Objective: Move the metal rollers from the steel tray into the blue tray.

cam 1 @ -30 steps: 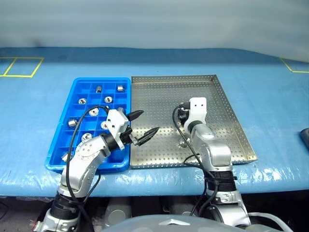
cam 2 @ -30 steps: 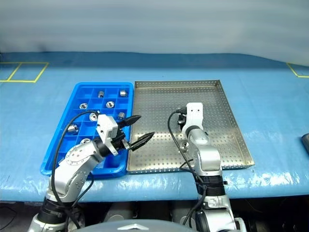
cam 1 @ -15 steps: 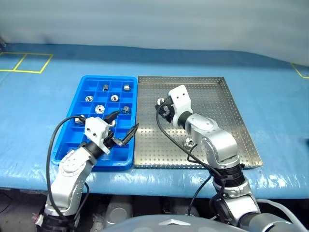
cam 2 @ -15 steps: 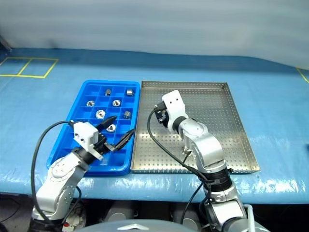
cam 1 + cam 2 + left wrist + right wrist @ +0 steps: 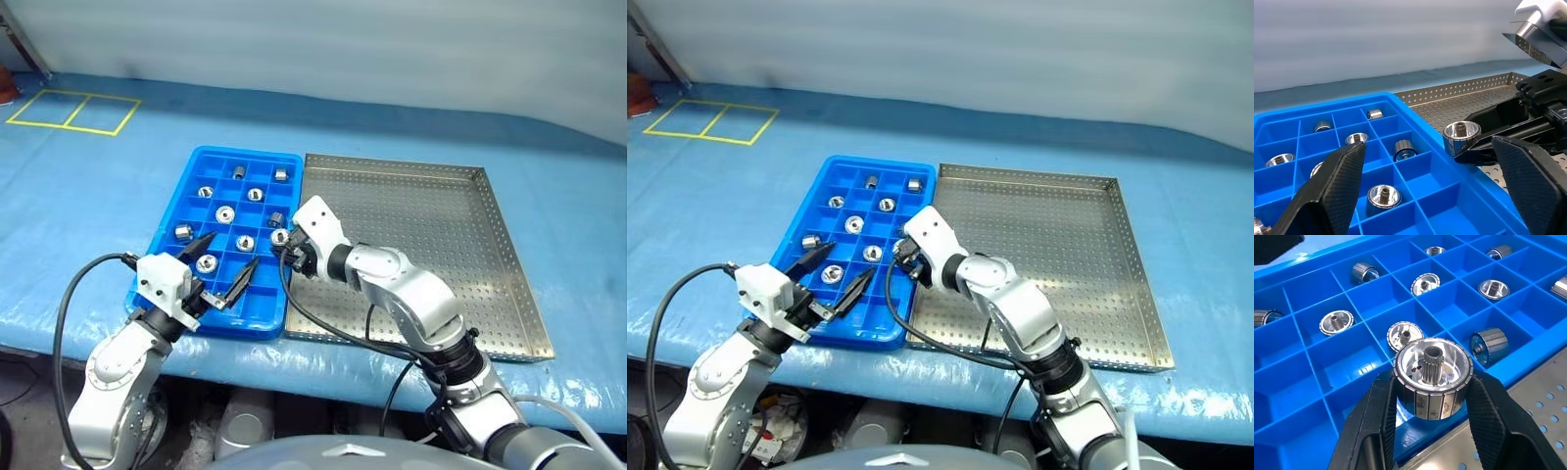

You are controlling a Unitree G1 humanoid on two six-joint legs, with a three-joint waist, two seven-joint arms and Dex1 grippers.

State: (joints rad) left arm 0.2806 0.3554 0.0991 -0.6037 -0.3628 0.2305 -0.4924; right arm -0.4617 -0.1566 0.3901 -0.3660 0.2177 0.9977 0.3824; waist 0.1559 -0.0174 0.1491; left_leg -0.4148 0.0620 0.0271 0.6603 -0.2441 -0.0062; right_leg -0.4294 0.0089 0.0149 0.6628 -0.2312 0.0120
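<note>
My right gripper should keep lowering the roller to the spot near an empty compartment of the blue tray [image 5: 1446, 200], where the metal roller's hub [image 5: 1432, 365] faces up, and let go inside.
The blue tray [image 5: 235, 328] lies left of the steel tray [image 5: 421, 211], and the two touch side by side. Several metal rollers [image 5: 224, 213] sit in the blue tray's compartments, some upright and some on their sides. My right gripper [image 5: 282, 240] is shut on one metal roller [image 5: 1432, 377], holding it by its ribbed sides with the hollow hub facing up. It hangs just above the blue tray's right-hand wall. My left gripper [image 5: 235, 248] is open with nothing between its fingers and hovers over the tray's near compartments.
Both trays rest on a table covered in blue sheet [image 5: 88, 196]. Yellow tape squares [image 5: 73, 108] mark the far left corner. The table's front edge runs just below the trays. Black cables loop beside both forearms.
My right gripper has swung left from over the steel tray to the blue tray's right edge, carrying the roller. My left gripper has drawn back to the left. The camera has turned left.
</note>
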